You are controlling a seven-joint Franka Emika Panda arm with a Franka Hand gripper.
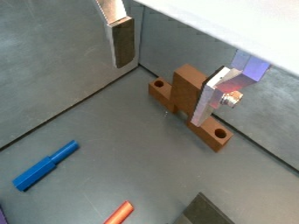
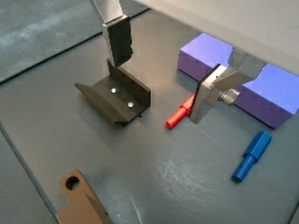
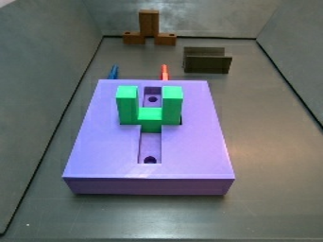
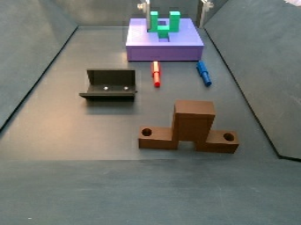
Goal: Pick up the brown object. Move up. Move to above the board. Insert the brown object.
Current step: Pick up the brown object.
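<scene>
My gripper will insert the brown object's base (image 3: pixel 149 39), and the base will sink into the open slot (image 3: pixel 150 146), because the slot runs between the green arms with end holes.
The brown object (image 1: pixel 187 92) is an upright block on a flat base with a hole at each end. It stands on the grey floor, also seen in both side views (image 3: pixel 149 28) (image 4: pixel 192 127). The purple board (image 3: pixel 190 142) lies at the opposite end (image 4: pixel 177 51), with a green U-shaped piece (image 3: pixel 149 104) on it and an open slot (image 3: pixel 151 146). My gripper (image 1: pixel 162 87) hangs high above the floor, open and empty, as both wrist views show (image 2: pixel 160 87). The brown object lies below, near one finger (image 1: pixel 208 101), untouched.
The dark fixture (image 2: pixel 114 98) (image 4: pixel 111 85) stands between the board and the brown object. A red peg (image 4: pixel 156 76) and a blue peg (image 4: pixel 203 72) lie on the floor beside the board. Grey walls enclose the floor.
</scene>
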